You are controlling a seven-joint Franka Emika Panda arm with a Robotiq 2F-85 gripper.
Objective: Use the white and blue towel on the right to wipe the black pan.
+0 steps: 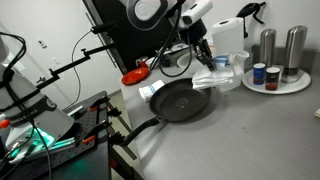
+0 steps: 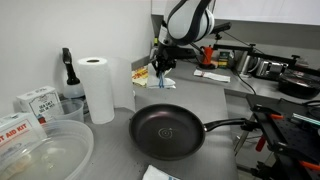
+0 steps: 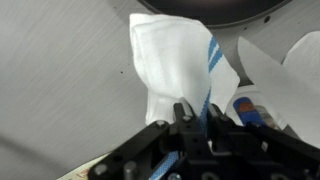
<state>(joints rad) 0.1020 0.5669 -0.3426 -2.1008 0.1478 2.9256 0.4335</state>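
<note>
The white and blue towel [image 1: 218, 76] is hanging free of the black pan, so the robot's gripper goes on lowering the towel toward the open grey counter [image 1: 245, 135] until it lies there.
The black pan [image 2: 166, 131] sits on the grey counter with its long handle [image 2: 228, 125] pointing off the counter edge; it also shows in an exterior view [image 1: 183, 99]. My gripper [image 3: 195, 112] is shut on the white and blue towel [image 3: 175, 60], which hangs from the fingers above the counter behind the pan. The lifted towel shows in both exterior views [image 1: 220, 80] [image 2: 164, 72]. The gripper [image 2: 163, 62] is above and beyond the pan's far rim, whose edge shows at the top of the wrist view [image 3: 215, 10].
A white paper towel roll [image 2: 97, 88] stands left of the pan, with a clear plastic bin [image 2: 45, 155] and boxes nearby. A round tray with metal canisters [image 1: 277, 78] is on the counter. A small red dish [image 1: 135, 76] lies beyond the pan.
</note>
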